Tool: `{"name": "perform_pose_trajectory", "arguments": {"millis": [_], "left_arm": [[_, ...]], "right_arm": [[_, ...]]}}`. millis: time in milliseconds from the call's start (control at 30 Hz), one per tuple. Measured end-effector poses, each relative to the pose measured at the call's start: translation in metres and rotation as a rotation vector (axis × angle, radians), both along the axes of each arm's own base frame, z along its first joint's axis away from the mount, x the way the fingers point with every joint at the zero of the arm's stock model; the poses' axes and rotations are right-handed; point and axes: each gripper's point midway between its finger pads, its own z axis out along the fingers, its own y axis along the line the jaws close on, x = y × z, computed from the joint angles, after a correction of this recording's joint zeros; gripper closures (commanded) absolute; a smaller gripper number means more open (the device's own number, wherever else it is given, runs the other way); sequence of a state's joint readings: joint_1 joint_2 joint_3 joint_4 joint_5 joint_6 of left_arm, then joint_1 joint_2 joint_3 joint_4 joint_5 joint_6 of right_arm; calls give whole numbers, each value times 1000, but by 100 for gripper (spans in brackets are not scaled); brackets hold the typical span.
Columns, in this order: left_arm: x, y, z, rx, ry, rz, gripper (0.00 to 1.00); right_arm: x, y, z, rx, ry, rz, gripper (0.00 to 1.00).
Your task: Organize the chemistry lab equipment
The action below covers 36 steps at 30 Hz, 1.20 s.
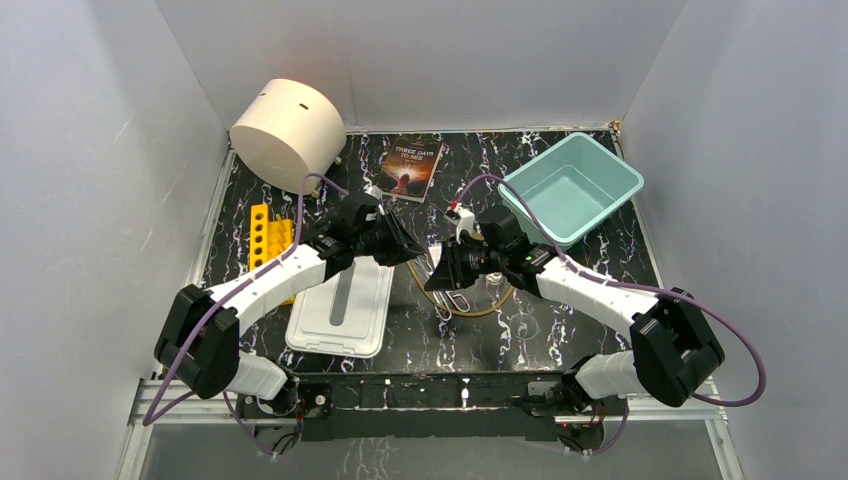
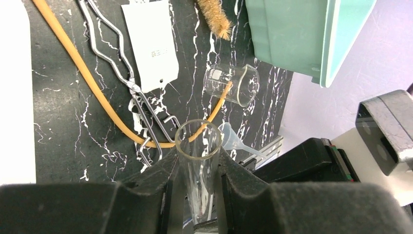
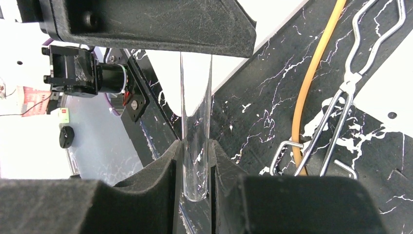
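Note:
My right gripper should open, since it is gripping the rounded end of the glass tube (image 3: 195, 193), and let my left gripper carry the tube to the yellow rack (image 1: 265, 240).
A clear glass tube (image 2: 198, 146) is held roughly upright above the table between both grippers. My left gripper (image 2: 197, 156) is shut on it, with the open mouth pointing up. My right gripper (image 3: 196, 146) is shut on the tube's rounded end (image 3: 196, 126). In the top view the left gripper (image 1: 405, 245) and right gripper (image 1: 440, 262) meet over the table's middle. Below lie metal tongs (image 2: 131, 83), tan tubing (image 2: 87, 83), a white packet (image 2: 150, 44), a brown brush (image 2: 214, 17), a small beaker (image 2: 231, 84) standing upright and a clear funnel (image 2: 234, 141).
A teal bin (image 1: 570, 188) stands at the back right. A yellow rack (image 1: 265, 240) and a white tray (image 1: 340, 310) lie at the left. The cream cylinder (image 1: 288, 130) and a book (image 1: 411, 165) sit at the back.

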State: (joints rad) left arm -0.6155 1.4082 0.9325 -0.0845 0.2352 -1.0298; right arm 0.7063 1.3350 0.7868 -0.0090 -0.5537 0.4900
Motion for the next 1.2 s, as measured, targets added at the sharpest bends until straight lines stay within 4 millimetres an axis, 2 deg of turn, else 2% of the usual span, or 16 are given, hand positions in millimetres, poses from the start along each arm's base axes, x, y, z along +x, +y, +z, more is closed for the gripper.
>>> {"name": "perform_pose_trajectory", "arguments": {"millis": [67,133,167,300,333,433,533,667,867,933,1033,1200], "left_arm": [[0,0,3,-13,2,-6,99],[-2,-1,5,-20,2,-19,100],[-2,-2,5,-23,3,-24,100],[-4,-3,7,-34,8,-42,100],[-5,-3,7,-34,7,-49,100],[-7,-3,12,-29,0,-68,100],[-5,-5,19,-35,-19,-78,100],[-5,-5,22,-40,-23,-81,100],[-3,-1,18,-19,-15,-56,100],[-2,0,18,-18,-13,-49,91],[-1,1,21,-19,-11,-50,77],[1,7,27,-45,11,-64,74]], "right_arm": [[0,0,0,-1,-8,5,79],[0,0,0,1,-11,10,76],[-1,0,1,2,-13,13,71],[0,1,3,1,-20,19,37],[0,0,2,-7,-25,21,33],[2,-3,-1,-28,-41,18,30],[4,-3,-1,-34,-53,19,32],[10,4,2,-30,-51,28,40],[7,11,3,-5,-15,65,68],[4,14,7,15,-6,82,75],[4,15,9,26,0,83,78],[6,16,11,35,-36,97,78]]}}
